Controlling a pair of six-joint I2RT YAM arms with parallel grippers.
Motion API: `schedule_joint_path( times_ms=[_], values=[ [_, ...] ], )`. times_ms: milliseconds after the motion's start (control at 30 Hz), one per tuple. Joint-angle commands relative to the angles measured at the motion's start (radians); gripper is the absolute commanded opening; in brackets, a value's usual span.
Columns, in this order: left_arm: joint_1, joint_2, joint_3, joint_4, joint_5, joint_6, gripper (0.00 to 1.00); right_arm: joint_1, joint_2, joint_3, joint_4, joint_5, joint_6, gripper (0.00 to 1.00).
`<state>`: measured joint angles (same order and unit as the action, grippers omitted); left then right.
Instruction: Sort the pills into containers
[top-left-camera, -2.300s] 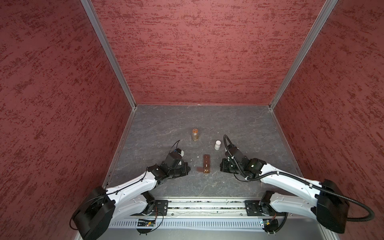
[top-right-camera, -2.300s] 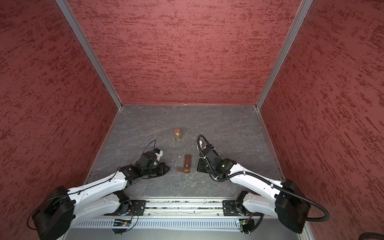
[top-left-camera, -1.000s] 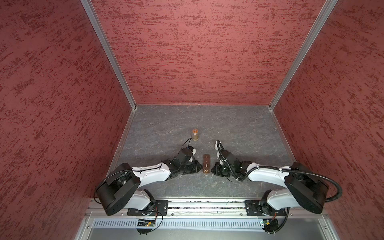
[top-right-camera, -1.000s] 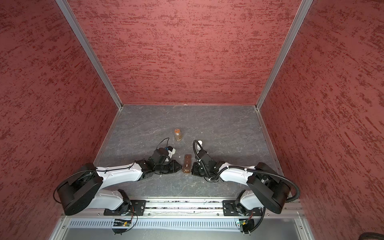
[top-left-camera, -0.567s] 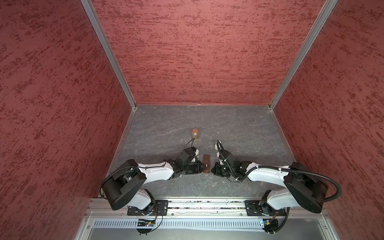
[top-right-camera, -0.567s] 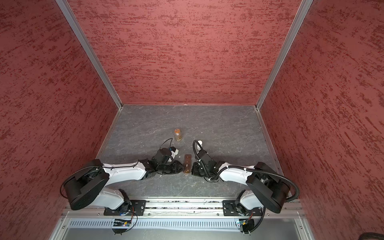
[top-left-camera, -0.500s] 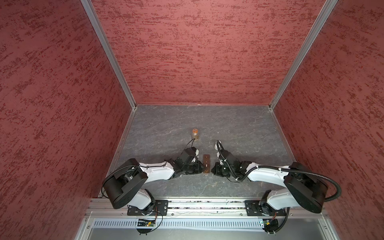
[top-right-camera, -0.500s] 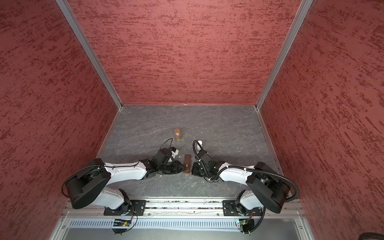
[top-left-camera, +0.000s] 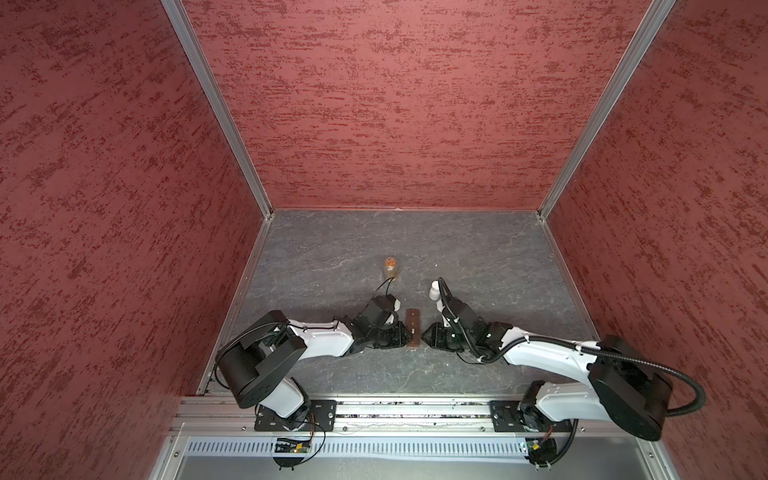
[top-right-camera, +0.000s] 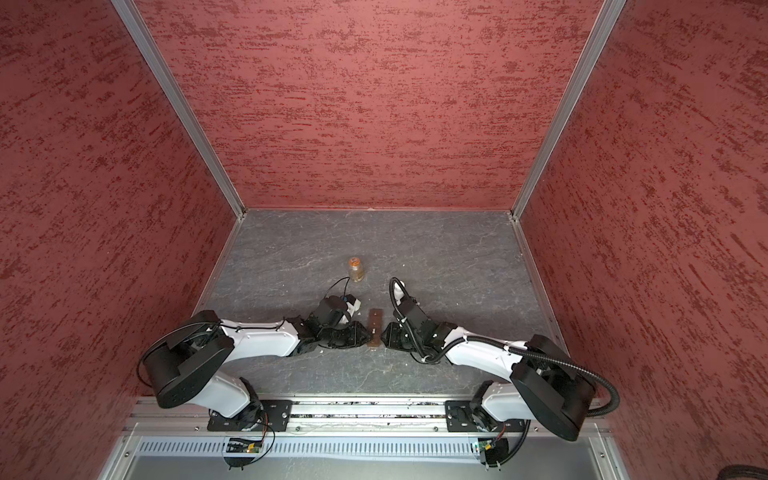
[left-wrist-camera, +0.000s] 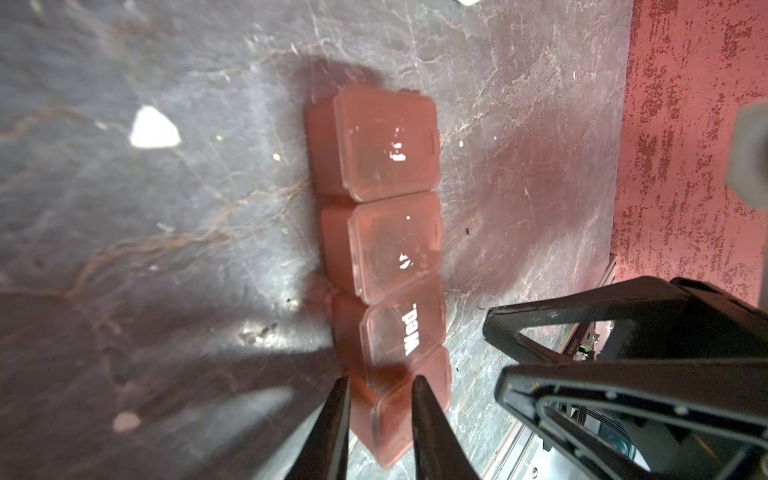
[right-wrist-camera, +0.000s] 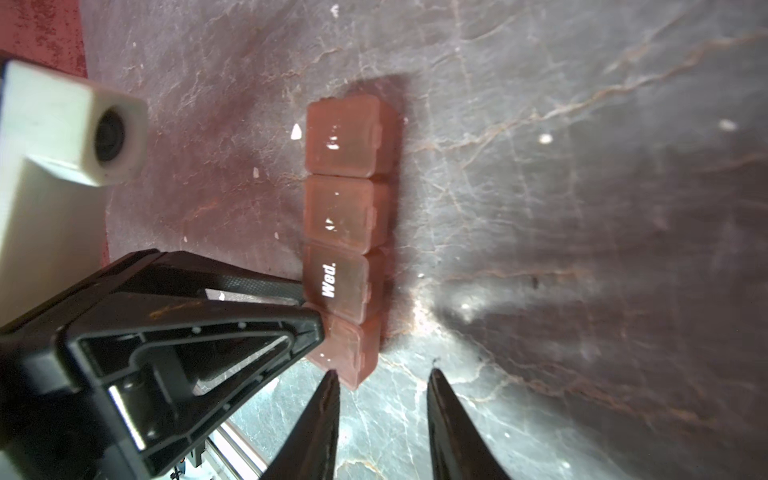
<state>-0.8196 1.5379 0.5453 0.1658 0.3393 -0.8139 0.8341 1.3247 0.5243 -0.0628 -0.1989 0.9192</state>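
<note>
The pill box's near end cell (right-wrist-camera: 348, 345) sits blocked by my left gripper, which should therefore move away while my right gripper straddles the pill box around the Wed. cell (right-wrist-camera: 342, 282).
The containers are the cells of one brown pill box (top-left-camera: 413, 328) (top-right-camera: 375, 328) lying on the grey floor; four lidded cells show, one marked "Wed." (left-wrist-camera: 409, 332) (right-wrist-camera: 332, 282). My left gripper (left-wrist-camera: 380, 380) (top-left-camera: 405, 336) is shut on the near end cell, one finger over the lid edge and one against the side wall. My right gripper (right-wrist-camera: 382, 373) (top-left-camera: 426, 332) stands open beside that cell's other side with only floor between its fingers. Whitish pills lie loose: a triangular bit (left-wrist-camera: 153, 129) (right-wrist-camera: 296, 132) by the far cell, and a speck (right-wrist-camera: 545, 138).
An amber bottle with an orange cap (top-left-camera: 390, 268) (top-right-camera: 355, 269) stands behind the box. A small white cap-like piece (top-left-camera: 434, 291) sits behind my right arm. Red walls close in three sides, and a metal rail (top-left-camera: 399, 409) runs along the front edge.
My left gripper has crept right until it meets the box's near end. My right gripper's fingers have parted from shut to open. The box has stayed in place.
</note>
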Motion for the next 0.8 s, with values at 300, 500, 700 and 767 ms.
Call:
schedule_joint_path(
  times_ms=[300,500,700,767],
  values=[
    [-0.012,-0.021,-0.034,0.015,0.012,-0.003,0.22,-0.003,0.121,0.020,0.119,-0.114,-0.013,0.36],
    [-0.016,-0.010,-0.040,0.021,0.018,-0.006,0.22,-0.003,0.123,0.027,0.127,-0.112,-0.014,0.33],
    [-0.021,0.000,-0.044,0.023,0.027,-0.009,0.21,-0.003,0.177,0.034,0.136,-0.131,-0.012,0.29],
    [-0.024,0.003,-0.046,0.025,0.027,-0.011,0.21,-0.004,0.184,0.036,0.131,-0.138,-0.013,0.27]
  ],
)
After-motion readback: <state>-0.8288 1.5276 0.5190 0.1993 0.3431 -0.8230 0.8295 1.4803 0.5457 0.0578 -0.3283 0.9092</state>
